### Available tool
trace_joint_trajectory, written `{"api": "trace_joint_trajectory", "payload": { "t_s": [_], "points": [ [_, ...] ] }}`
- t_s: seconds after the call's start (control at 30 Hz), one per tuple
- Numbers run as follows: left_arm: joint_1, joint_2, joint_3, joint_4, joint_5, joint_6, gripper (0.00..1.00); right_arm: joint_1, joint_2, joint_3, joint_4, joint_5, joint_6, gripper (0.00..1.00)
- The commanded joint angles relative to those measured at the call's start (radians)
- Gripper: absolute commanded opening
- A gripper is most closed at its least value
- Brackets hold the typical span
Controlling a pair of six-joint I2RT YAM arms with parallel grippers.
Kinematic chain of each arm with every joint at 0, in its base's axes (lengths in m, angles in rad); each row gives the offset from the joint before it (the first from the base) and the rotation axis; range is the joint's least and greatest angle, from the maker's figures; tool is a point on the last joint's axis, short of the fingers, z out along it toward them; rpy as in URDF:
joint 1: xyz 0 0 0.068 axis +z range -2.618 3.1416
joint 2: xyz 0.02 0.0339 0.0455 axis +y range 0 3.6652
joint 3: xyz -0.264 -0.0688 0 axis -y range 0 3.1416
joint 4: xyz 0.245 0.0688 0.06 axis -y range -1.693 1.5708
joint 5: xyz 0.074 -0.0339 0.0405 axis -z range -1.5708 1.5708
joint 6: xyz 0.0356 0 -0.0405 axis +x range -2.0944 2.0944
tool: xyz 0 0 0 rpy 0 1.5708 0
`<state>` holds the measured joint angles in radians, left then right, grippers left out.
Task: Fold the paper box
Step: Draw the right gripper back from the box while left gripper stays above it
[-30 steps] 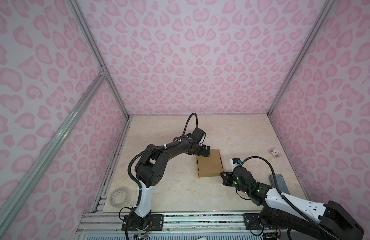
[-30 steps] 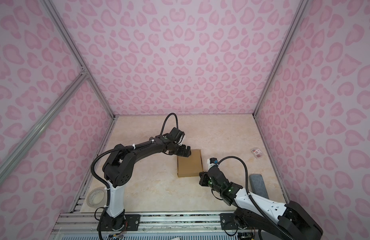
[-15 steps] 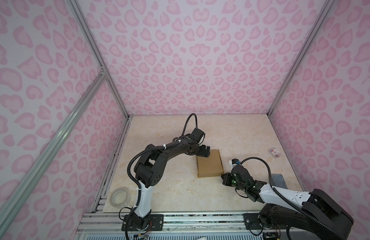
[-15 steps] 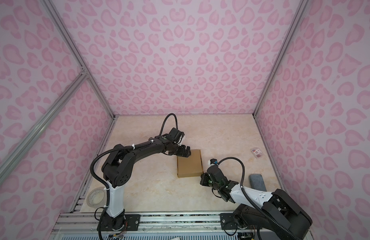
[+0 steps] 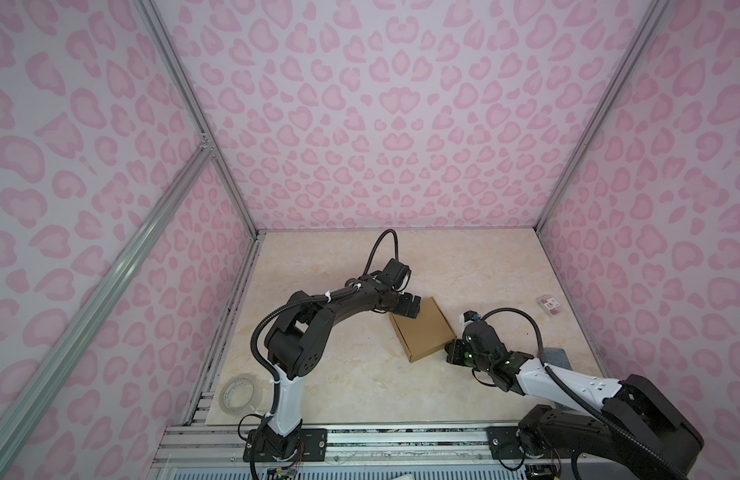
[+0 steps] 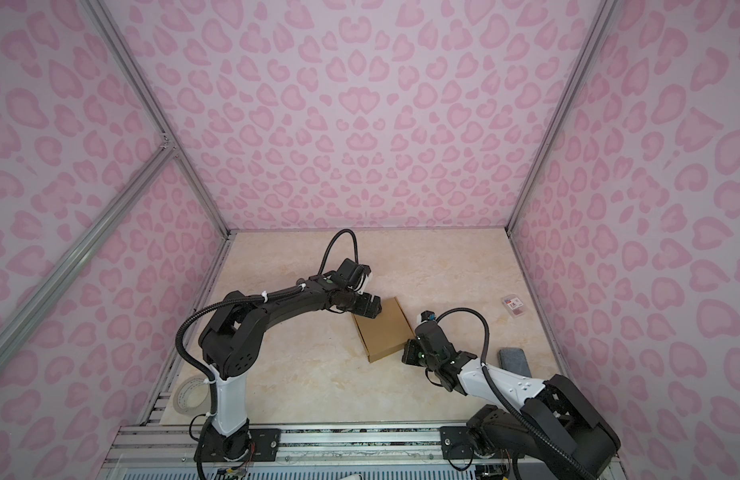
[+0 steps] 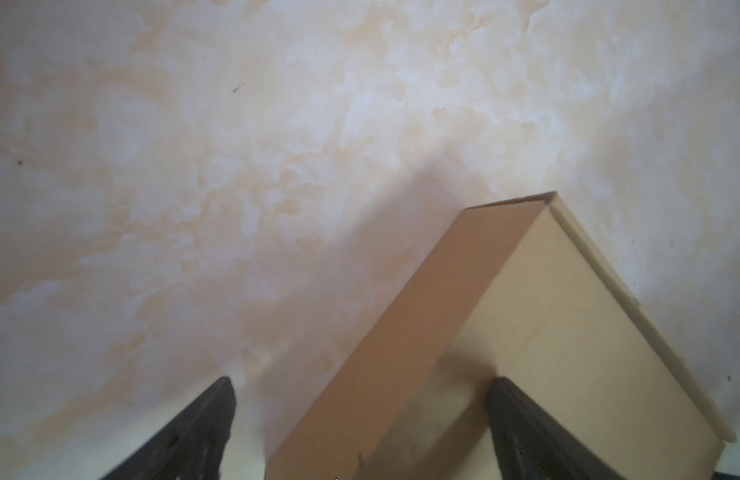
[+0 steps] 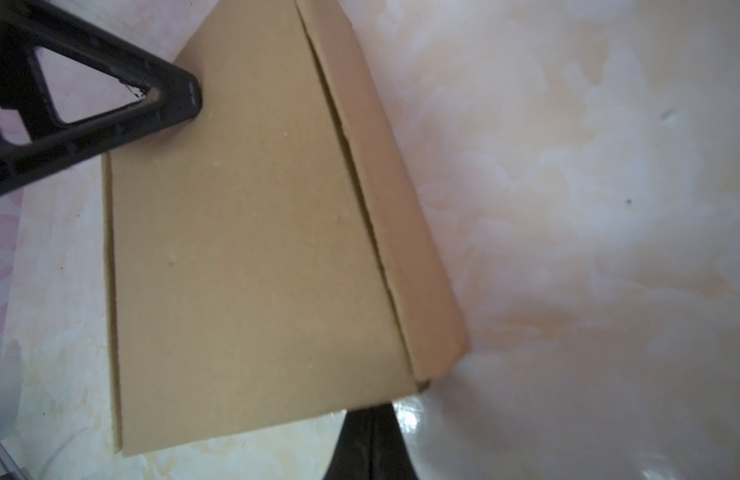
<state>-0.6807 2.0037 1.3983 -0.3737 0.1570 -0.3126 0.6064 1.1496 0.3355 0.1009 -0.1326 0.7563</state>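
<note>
My right gripper is by the box's lid (image 5: 425, 333), which lies flat along its sides, so it should keep moving away from the box's near edge (image 5: 433, 352) and open once clear of the box.
The paper box (image 5: 424, 330) (image 6: 385, 332) is a closed, flat brown cardboard box lying on the table's middle. My left gripper (image 5: 410, 309) (image 6: 370, 309) is open at the box's far left corner. In the left wrist view the left gripper (image 7: 362, 380) has one finger over the box top (image 7: 568, 311) and one over the table. My right gripper (image 5: 451, 352) (image 6: 410, 353) is shut and empty. Its tips (image 8: 370, 409) touch the box's near edge beside the right corner, with the box (image 8: 243, 249) lying beyond them.
A tape roll (image 5: 238, 395) (image 6: 191, 392) lies at the near left table corner. A small clear packet with a red-white label (image 5: 550, 306) (image 6: 514, 306) and a grey block (image 5: 555, 356) (image 6: 514, 361) sit by the right wall. Pink patterned walls enclose the table.
My right arm has dropped low and stretched toward the box, its gripper staying at the near right corner. The box appears to have turned slightly. The left arm has shifted slightly toward the near side.
</note>
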Motion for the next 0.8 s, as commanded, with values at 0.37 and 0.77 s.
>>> {"api": "trace_joint_trajectory", "payload": {
  "t_s": [0.37, 0.77],
  "points": [
    [0.019, -0.098, 0.026, -0.1, -0.037, 0.01, 0.97, -0.016, -0.474, 0.035, -0.257, 0.126, -0.076, 0.06],
    [0.058, -0.378, -0.029, 0.003, -0.26, 0.0, 0.97, -0.275, -0.447, 0.241, -0.321, 0.009, -0.221, 0.61]
  ]
}}
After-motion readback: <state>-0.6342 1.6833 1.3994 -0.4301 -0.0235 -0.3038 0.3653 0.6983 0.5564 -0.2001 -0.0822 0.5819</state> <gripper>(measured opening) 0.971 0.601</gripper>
